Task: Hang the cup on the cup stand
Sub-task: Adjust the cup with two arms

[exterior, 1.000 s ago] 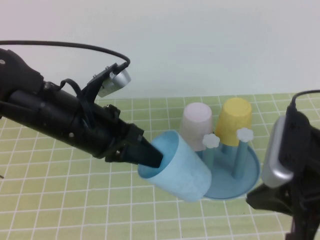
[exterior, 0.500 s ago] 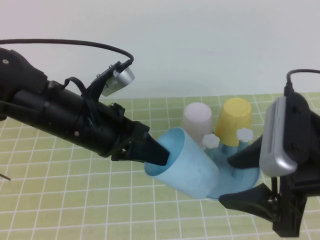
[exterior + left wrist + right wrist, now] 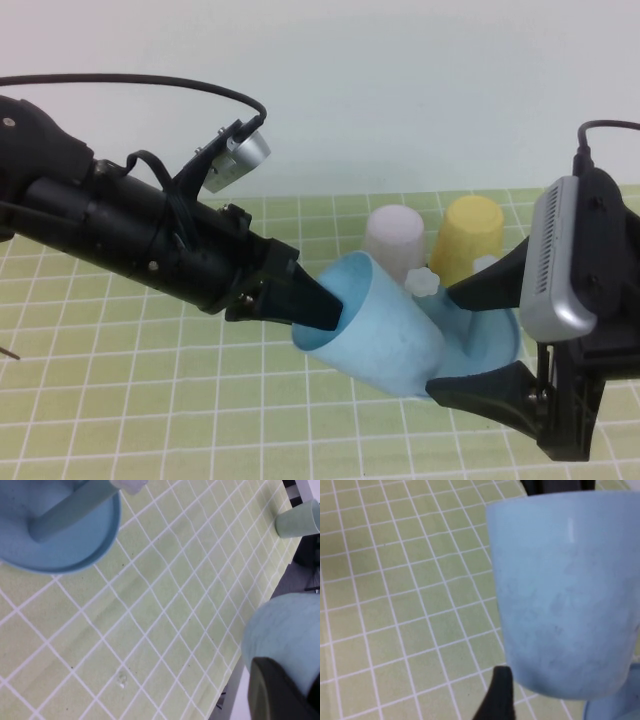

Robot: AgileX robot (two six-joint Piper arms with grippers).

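Note:
I expect the light-blue cup (image 3: pixel 385 335) to hang with its rim above the stand's base when I lower it over a peg, because the white-capped pegs (image 3: pixel 422 282) are tall.
The light-blue cup (image 3: pixel 378 335) hangs tilted on its side above the mat, its mouth toward the left. My left gripper (image 3: pixel 315 305) is shut on its rim, with one finger inside the mouth. In the left wrist view the cup (image 3: pixel 285 635) sits against a dark finger (image 3: pixel 280 692). My right gripper (image 3: pixel 442 342) is open, its jaws above and below the cup's closed end. The cup fills the right wrist view (image 3: pixel 565 595), beside one fingertip (image 3: pixel 500 695). The blue cup stand (image 3: pixel 497 345) lies just behind the cup, with white-capped pegs (image 3: pixel 425 282).
A pale pink cup (image 3: pixel 393 238) and a yellow cup (image 3: pixel 470 243) sit upside down on the stand's back pegs. A pale green cup (image 3: pixel 300 520) stands near the mat's edge in the left wrist view. The green grid mat (image 3: pixel 150 400) covers the table.
My right gripper has risen and moved left from the lower right; its open jaws now straddle the cup's closed end. My left gripper has shifted slightly right with the cup.

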